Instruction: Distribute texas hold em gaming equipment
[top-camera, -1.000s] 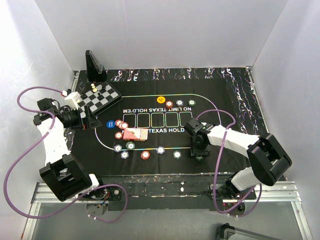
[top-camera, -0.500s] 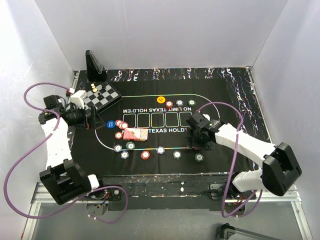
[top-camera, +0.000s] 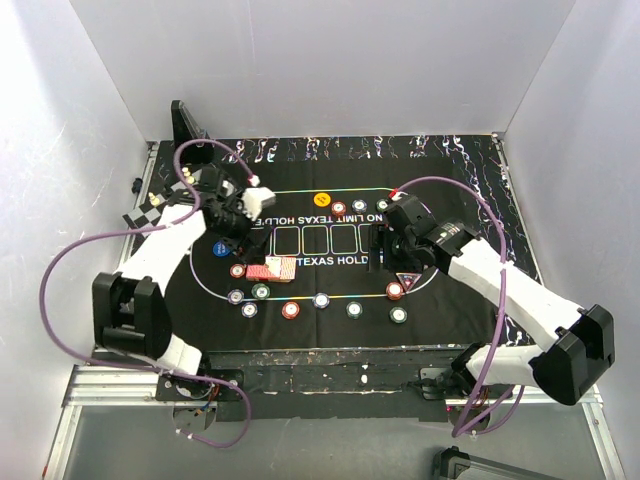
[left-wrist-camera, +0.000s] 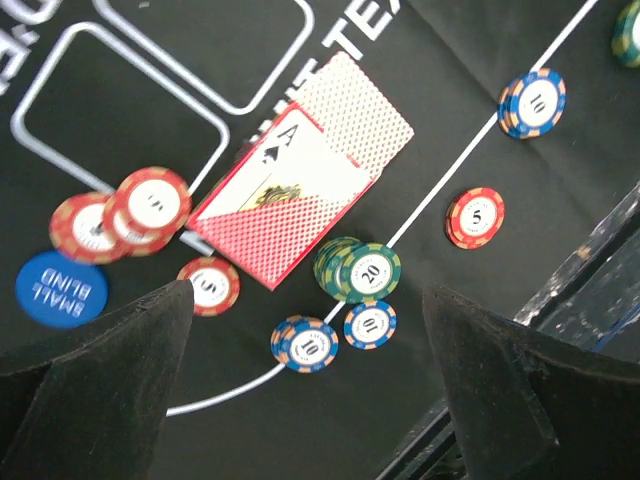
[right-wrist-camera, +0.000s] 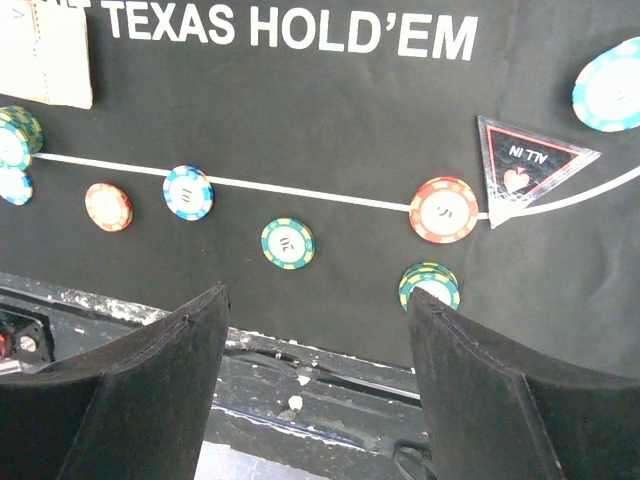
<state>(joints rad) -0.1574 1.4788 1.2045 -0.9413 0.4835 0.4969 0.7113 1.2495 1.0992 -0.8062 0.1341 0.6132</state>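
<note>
The red-backed pack's middle is clear of chips along both long sides (left-wrist-camera: 342, 217), so the robot's left gripper should go on turning and lowering until its fingers close across the ace (left-wrist-camera: 287, 178).
The red-backed playing cards (top-camera: 272, 269) lie at the left of the black poker mat (top-camera: 470, 190), an ace face up on the pack (left-wrist-camera: 300, 190). Red, green and blue chips (top-camera: 290, 309) are spread along the white line. My left gripper (top-camera: 232, 222) hangs open and empty above the cards, the blue "small blind" disc (left-wrist-camera: 60, 288) and the red chips (left-wrist-camera: 150, 200). My right gripper (top-camera: 385, 250) is open and empty above the mat's near right. The dark triangular marker (right-wrist-camera: 530, 165), a red chip (right-wrist-camera: 444, 209) and a green stack (right-wrist-camera: 430, 285) lie below it. The orange button (top-camera: 321, 199) sits at the far side.
The small chessboard (top-camera: 145, 210) sits at the mat's far left edge, partly behind my left arm. A black stand (top-camera: 185, 125) is at the far left corner. Three chips (top-camera: 359, 207) lie near the orange button. The table's front edge (right-wrist-camera: 300, 350) runs under my right fingers.
My left arm swung right from the chessboard to above the cards and chips. My right arm lifted and drew back, uncovering a green stack, a red chip and the triangular marker.
</note>
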